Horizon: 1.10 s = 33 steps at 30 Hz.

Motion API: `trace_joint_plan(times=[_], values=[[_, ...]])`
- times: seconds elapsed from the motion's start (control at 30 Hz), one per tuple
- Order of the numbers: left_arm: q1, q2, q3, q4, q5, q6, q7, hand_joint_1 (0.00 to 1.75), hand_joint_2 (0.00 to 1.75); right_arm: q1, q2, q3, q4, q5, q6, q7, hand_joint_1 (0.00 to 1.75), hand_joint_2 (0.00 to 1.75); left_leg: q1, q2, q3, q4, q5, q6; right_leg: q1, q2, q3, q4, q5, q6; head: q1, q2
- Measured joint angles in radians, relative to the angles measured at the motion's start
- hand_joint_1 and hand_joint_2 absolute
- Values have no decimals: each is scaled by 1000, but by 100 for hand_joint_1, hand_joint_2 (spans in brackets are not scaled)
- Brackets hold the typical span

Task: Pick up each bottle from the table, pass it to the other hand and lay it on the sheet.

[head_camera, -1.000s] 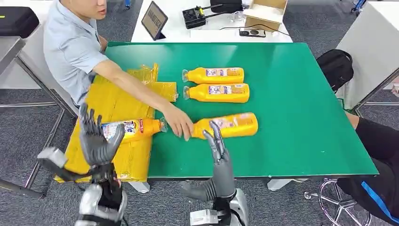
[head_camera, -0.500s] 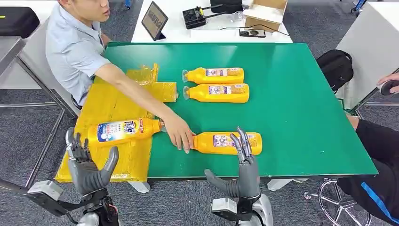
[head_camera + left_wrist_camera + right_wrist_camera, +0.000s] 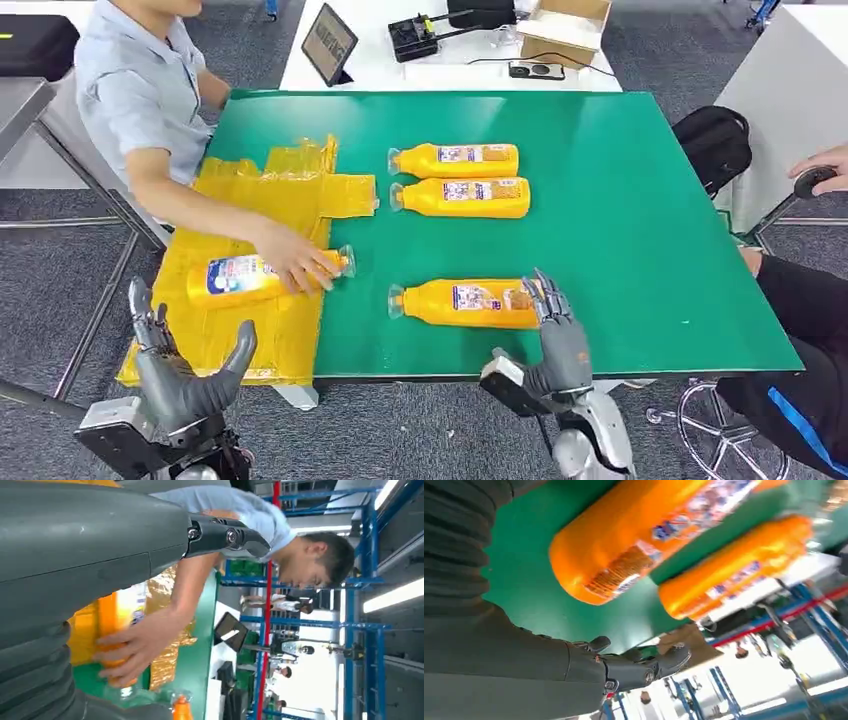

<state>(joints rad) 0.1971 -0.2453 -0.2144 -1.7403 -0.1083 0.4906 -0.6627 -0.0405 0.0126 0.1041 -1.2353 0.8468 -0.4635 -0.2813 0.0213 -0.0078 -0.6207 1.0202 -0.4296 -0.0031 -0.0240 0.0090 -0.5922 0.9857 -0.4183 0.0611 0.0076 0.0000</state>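
The near bottle [image 3: 468,303] should show a hidden blue label when I turn it over, because the bottle on the yellow sheet has its blue label [image 3: 238,273] facing up.
Three orange bottles lie on the green table [image 3: 620,200]: two side by side at the back [image 3: 455,159] [image 3: 462,197], one near the front edge [image 3: 465,303]. My right hand [image 3: 558,335] stands at this near bottle's base end, fingers spread and reaching over the table edge, gripping nothing. In the right wrist view the near bottle [image 3: 649,535] lies just beyond the hand. A fourth bottle [image 3: 240,278] lies on the yellow sheet [image 3: 250,215], with a person's hand [image 3: 297,263] on it. My left hand [image 3: 185,375] is held open, raised at the sheet's front-left corner.
The person sits at the table's left side, forearm stretched over the sheet. A white table behind holds a tablet [image 3: 327,42] and a cardboard box [image 3: 562,25]. A black bag [image 3: 712,140] and another person's leg are at the right.
The person's hand left the near bottle and now rests on the bottle on the sheet. My right hand shifted right to the near bottle's base. My left hand drew back a little.
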Motion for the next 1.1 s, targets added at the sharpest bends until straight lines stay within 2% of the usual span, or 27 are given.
trace_joint_plan(times=[0.1, 0.2, 0.47, 0.73, 1.1], values=[[-4, 0, -1, 0, -22, -1, 23, 0, 175, -32, -20, 0, 36, 57, 39, 78, 0, 175, 0, 0, 0, 0, 0, 0, 0, 0, 0, 0, 0, 0, 0, 0], [-5, 0, -1, 0, -31, -2, 32, 0, 175, -54, -39, 0, 64, 79, 50, 104, 0, 175, 0, 0, -1, 0, 0, 0, 0, 0, 0, 0, 0, 0, 0, 0], [-25, -2, 2, 39, -69, 10, 85, 0, 175, -114, -46, 2, 135, 77, 74, 101, 0, 175, 0, 0, -1, 0, 0, 0, 0, 0, 0, 0, 0, 0, 0, 0], [-62, -10, -3, 94, -69, -9, 110, 0, 175, -248, -25, 51, 300, 129, 76, 123, 0, 175, 0, 0, 0, 0, 0, 0, 0, 0, 0, 0, 0, 0, 0, 0], [-101, -11, -5, 154, -37, -40, 139, 0, 175, -368, 3, 108, 481, 129, 117, 110, 0, 175, 0, 0, 0, 0, 0, 0, 0, 0, 0, 0, 0, 0, 0, 0]])
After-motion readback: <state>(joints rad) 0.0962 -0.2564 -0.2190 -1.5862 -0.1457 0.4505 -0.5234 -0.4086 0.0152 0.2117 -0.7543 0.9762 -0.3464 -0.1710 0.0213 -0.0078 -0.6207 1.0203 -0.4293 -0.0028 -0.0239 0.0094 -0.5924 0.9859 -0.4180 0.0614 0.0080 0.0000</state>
